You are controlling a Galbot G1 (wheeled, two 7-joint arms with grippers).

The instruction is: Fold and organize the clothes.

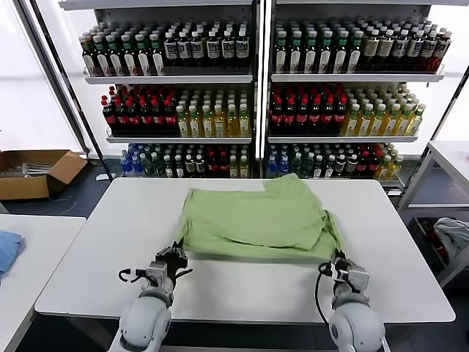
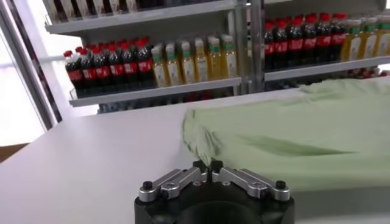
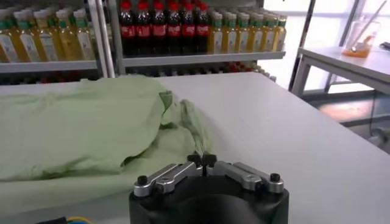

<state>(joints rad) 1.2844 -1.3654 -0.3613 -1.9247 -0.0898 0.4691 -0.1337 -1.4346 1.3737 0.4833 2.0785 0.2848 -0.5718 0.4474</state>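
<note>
A flap sticks out past the shirt's far edge [image 1: 270, 191]. Next, I set the shirt's near corners down and then grab that flap [image 1: 289, 185] with my right gripper.
The light green polo shirt [image 1: 256, 220] lies partly folded on the white table [image 1: 102, 249], its near edge toward me. My left gripper [image 1: 177, 253] is shut on the shirt's near left corner [image 2: 201, 143], the fabric pinched between its fingertips [image 2: 208, 165]. My right gripper [image 1: 338, 258] is shut on the shirt's near right corner [image 3: 192, 131], its tips [image 3: 202, 159] closed on a thin fold. Collar, buttons and printed patch are hidden.
Shelves of drink bottles [image 1: 256, 95] stand behind the table. A cardboard box [image 1: 33, 172] sits on the floor at the left. A blue cloth [image 1: 6, 249] lies on a side table at the left. Another table [image 1: 451, 158] stands at the right, a grey-white garment [image 1: 451, 235] below it.
</note>
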